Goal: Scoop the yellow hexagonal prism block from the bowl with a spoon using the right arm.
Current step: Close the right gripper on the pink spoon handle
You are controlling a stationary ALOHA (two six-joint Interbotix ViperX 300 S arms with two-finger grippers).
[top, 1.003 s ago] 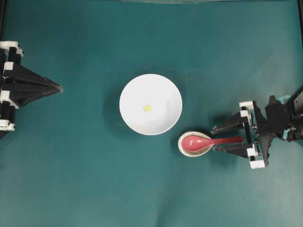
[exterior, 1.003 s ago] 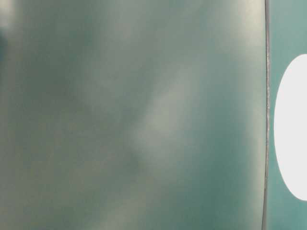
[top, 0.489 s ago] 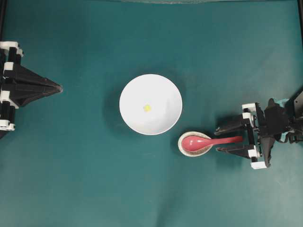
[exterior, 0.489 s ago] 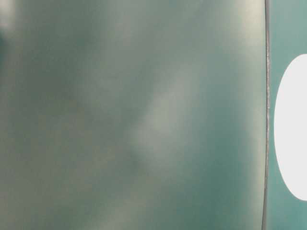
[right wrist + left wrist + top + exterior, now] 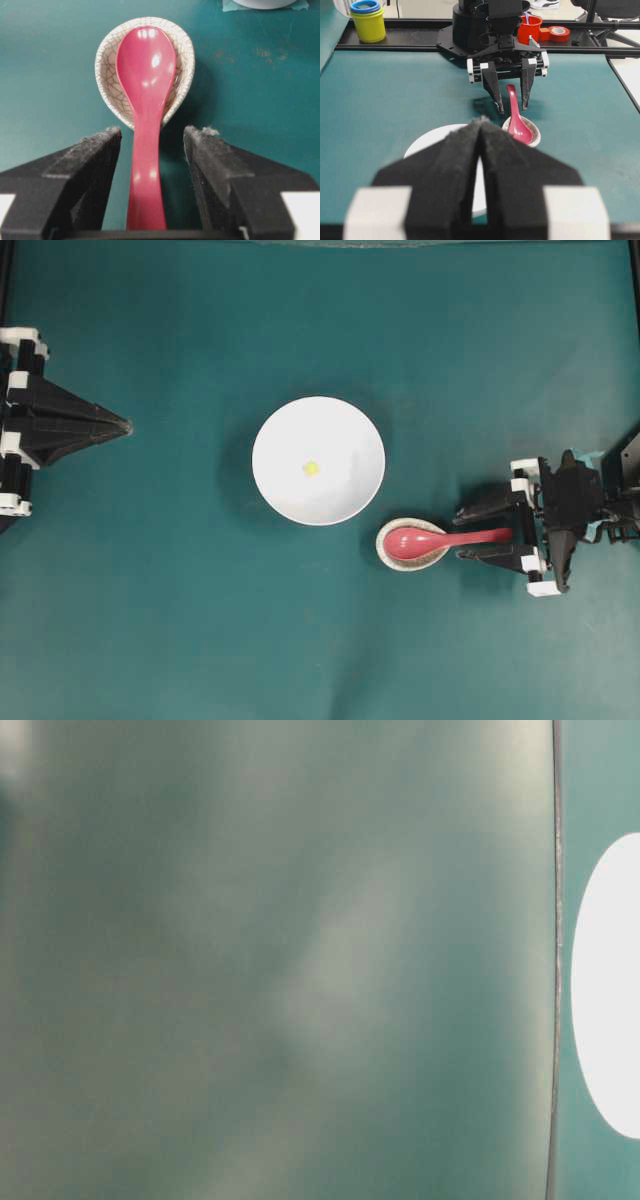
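The spoon rest's speckled rim (image 5: 430, 559) can be seen around the spoon's scoop. The pink-red spoon (image 5: 448, 539) will come loose and the spoon rest will stay behind when I raise the spoon's handle.
A tiny yellow hexagonal prism block (image 5: 312, 468) lies near the middle of the white bowl (image 5: 285, 435). Right of the bowl, the pink-red spoon (image 5: 430, 539) rests with its scoop in a speckled spoon rest (image 5: 383, 548) and its handle pointing right. My right gripper (image 5: 461, 534) is open, one finger on each side of the handle, with gaps on both sides. The right wrist view shows the spoon (image 5: 146, 90) between the spread jaws of the right gripper (image 5: 152, 132). My left gripper (image 5: 125, 426) is shut at the far left, holding nothing. In the left wrist view the left gripper (image 5: 481, 122) hides the block.
In the left wrist view a black rail runs behind the right arm, with stacked yellow-green cups (image 5: 368, 22), a red cup (image 5: 529, 29) and a red tape roll (image 5: 559, 33). The table-level view is a teal blur with a white shape (image 5: 610, 990) at its right edge.
My right gripper has shifted slightly to the right along the spoon handle and stays open. The spoon, bowl, block and left gripper have not moved.
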